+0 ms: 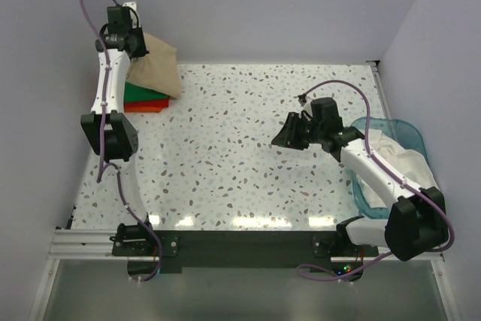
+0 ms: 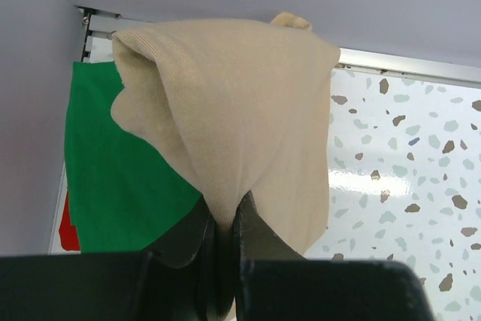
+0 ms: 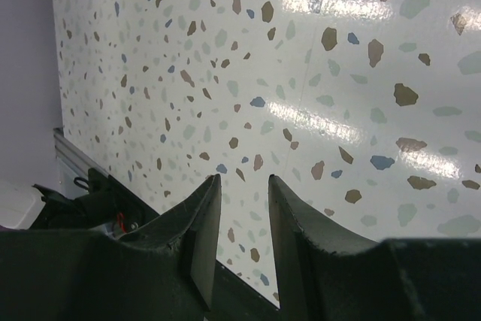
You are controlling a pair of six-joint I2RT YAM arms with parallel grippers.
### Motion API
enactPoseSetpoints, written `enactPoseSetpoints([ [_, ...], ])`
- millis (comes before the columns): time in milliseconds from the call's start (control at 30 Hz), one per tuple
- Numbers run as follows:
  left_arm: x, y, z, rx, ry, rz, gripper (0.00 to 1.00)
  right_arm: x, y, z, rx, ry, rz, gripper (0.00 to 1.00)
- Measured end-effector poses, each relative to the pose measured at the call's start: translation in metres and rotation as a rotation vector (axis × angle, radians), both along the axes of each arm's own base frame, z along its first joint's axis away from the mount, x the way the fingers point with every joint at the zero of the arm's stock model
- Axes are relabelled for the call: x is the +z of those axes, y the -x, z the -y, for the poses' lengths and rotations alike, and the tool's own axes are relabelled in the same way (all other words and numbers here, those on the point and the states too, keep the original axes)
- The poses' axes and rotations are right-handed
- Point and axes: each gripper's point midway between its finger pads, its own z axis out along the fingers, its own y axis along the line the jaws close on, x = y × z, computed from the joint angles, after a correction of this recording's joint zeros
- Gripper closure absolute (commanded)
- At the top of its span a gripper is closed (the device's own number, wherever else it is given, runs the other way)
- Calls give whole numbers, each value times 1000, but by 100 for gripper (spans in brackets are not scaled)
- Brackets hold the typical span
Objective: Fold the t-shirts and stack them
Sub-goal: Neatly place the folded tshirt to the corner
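Note:
I should next open my left gripper and let the held edge drop across the uncovered green t-shirt [image 2: 113, 163], as the tan-beige t-shirt's loose end [image 1: 167, 75] lies over the stack.
My left gripper [image 1: 134, 44] is at the far left corner, shut on the tan-beige t-shirt [image 1: 158, 69], which hangs bunched from its jaws [image 2: 225, 219] over the stack. The tan cloth [image 2: 240, 110] takes up the middle of the left wrist view. Below it lie the folded bright green t-shirt [image 1: 143, 94] and the red-orange t-shirt [image 1: 146, 106]; both show in the left wrist view, green [image 2: 113, 186] and red [image 2: 68, 227]. My right gripper [image 1: 284, 137] is open and empty above the table's middle right [image 3: 242, 186]. The whitish t-shirt [image 1: 398, 159] lies in the blue tub.
The translucent blue plastic tub [image 1: 406, 131] stands at the right edge, beside my right arm. The speckled table [image 1: 240, 163] has a metal rail along its front edge [image 1: 225, 242]. Grey walls close the left, back and right sides.

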Motion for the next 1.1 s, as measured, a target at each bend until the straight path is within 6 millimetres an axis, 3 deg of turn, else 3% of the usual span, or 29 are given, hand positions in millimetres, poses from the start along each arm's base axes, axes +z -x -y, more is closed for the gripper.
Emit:
enactPoseSetpoints([
  [200, 12, 3, -5, -1, 10, 23, 100, 0, 0, 0, -1, 0, 0, 65],
  [600, 8, 6, -43, 44, 47, 28, 100, 0, -2, 2, -12, 12, 5, 65],
  [700, -1, 6, -52, 59, 63, 16, 83, -1, -2, 2, -11, 14, 3, 66],
  [733, -6, 5, -55, 68, 71, 10, 68, -2, -3, 2, -10, 15, 1, 66],
  [900, -31, 5, -79, 161, 72, -30, 48, -6, -3, 2, -7, 23, -9, 64],
  [967, -37, 7, -88, 209, 62, -37, 29, -7, -3, 2, -5, 26, -8, 62],
  [1100, -46, 20, -91, 271, 73, -45, 24, -8, -4, 4, -7, 36, -2, 57],
])
